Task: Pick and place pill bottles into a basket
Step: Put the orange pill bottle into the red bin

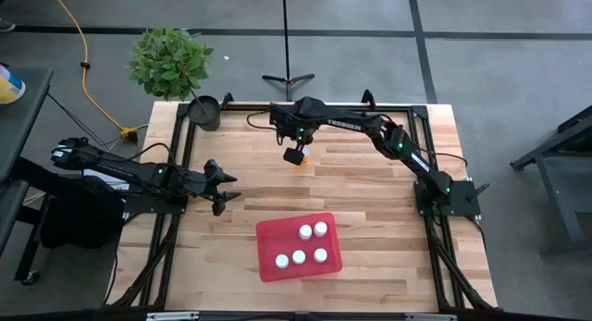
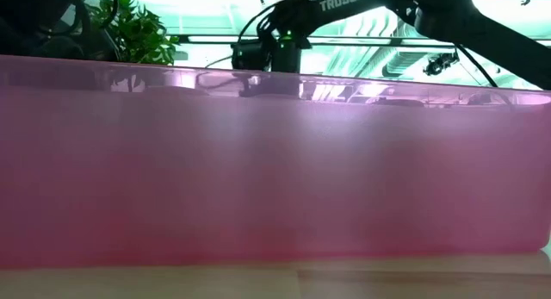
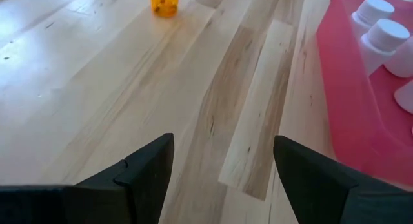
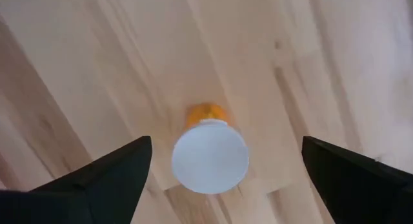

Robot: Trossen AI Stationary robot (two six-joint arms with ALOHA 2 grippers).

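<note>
The white cap (image 4: 210,159) of the upright amber bottle (image 4: 208,114) is between the right gripper's open fingers, so the robot should go on moving them down until they are on both sides of the bottle, and then close them.
An amber pill bottle (image 4: 205,114) with a white cap (image 4: 210,156) stands upright on the wooden table, toward its far middle. My right gripper (image 4: 226,146) hangs open above it, pointing down, with one finger on either side of the cap and clear of it; in the high view the gripper (image 1: 294,155) partly covers the bottle (image 1: 303,161). The red basket (image 1: 268,236) sits near the front middle and holds several white-capped pill bottles (image 1: 320,228). My left gripper (image 1: 222,187) waits open at the table's left, its fingers (image 3: 151,166) spread over bare wood.
A small black pot (image 1: 204,111) stands at the table's far left corner, with a leafy plant (image 1: 169,62) growing in it and a stand's foot (image 1: 289,79) on the floor behind. In the low view the basket's pink wall (image 2: 275,161) fills nearly everything.
</note>
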